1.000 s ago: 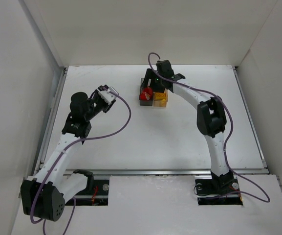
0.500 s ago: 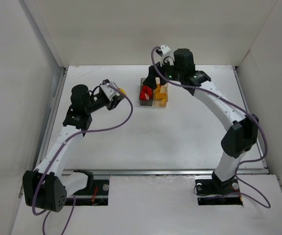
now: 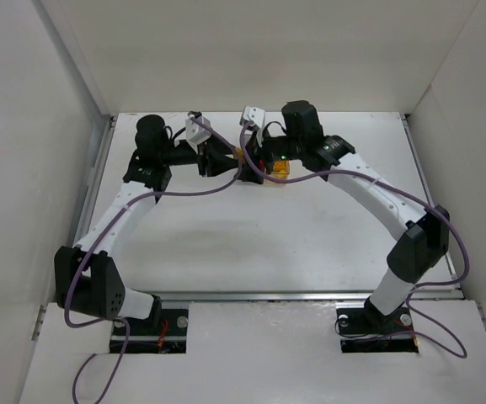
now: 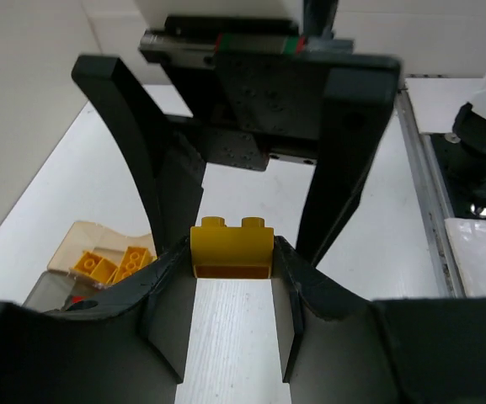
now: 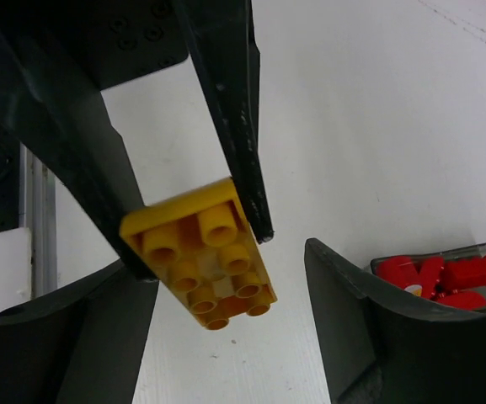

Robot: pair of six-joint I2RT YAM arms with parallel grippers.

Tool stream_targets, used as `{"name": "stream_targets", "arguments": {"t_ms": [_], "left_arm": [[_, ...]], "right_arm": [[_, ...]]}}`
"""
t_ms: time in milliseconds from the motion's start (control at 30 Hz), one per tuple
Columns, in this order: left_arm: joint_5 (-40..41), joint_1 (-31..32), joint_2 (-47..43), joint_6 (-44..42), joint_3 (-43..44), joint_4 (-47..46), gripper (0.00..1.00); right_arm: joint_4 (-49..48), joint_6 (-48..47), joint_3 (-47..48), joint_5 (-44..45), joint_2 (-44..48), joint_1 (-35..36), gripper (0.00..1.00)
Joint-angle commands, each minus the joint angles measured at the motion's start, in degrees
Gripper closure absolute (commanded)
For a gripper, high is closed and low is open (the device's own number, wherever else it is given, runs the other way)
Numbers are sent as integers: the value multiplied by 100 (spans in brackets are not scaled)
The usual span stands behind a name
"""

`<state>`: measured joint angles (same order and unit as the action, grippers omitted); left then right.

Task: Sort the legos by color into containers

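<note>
The amber bin (image 3: 280,171) lies on my right gripper's side, so next my right gripper closes on the yellow lego (image 5: 209,259) before my left gripper opens and backs off.
My left gripper (image 4: 232,257) is shut on a yellow lego (image 4: 232,246), which it holds by its long sides just left of the bins (image 3: 280,172). From the right wrist view this lego (image 5: 202,268) shows its studded top, hanging between the left gripper's fingers (image 5: 226,109). My right gripper (image 5: 226,282) faces it, open, with its jaws well apart on either side and not touching. The amber bin (image 4: 84,238) holds several yellow legos (image 4: 112,265). The dark grey bin (image 5: 478,248) holds red legos (image 5: 440,276). In the top view both grippers (image 3: 230,160) (image 3: 255,158) cover most of the bins.
White walls close in the table at the left, the back and the right. A metal rail (image 4: 435,202) runs along the table's edge, and the right arm's base (image 4: 478,139) stands by it. Purple cables trail from both wrists.
My left arm has swung right across the table with the yellow lego, up to the bins. My right gripper has lifted off the bins and turned to face it.
</note>
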<state>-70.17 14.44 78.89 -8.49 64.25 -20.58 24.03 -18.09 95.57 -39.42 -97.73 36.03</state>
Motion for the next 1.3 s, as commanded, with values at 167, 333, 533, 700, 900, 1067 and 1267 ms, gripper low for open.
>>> {"name": "stream_targets", "arguments": {"t_ms": [167, 333, 533, 700, 900, 1067, 1267], "left_arm": [[-770, 94, -102, 418, 404, -403, 100], [-770, 94, -155, 418, 404, -403, 100], [-700, 94, -208, 418, 352, -403, 98], [114, 94, -331, 418, 106, -342, 0], [1811, 94, -629, 410, -175, -69, 0], [4368, 155, -691, 60, -439, 168, 0], [4917, 156, -963, -381, -650, 362, 0]], "right_arm": [[-303, -160, -205, -92, 457, -35, 38], [-425, -38, -153, -92, 457, -35, 60], [-549, 191, -153, 56, 510, -35, 100], [-663, 577, -354, 776, 510, -35, 100], [-856, 2313, -504, 1945, -33, -693, 100], [-313, 3372, 4, 3640, -1035, -1115, 100], [40, 3609, 998, 4336, -2230, -1168, 87]]}}
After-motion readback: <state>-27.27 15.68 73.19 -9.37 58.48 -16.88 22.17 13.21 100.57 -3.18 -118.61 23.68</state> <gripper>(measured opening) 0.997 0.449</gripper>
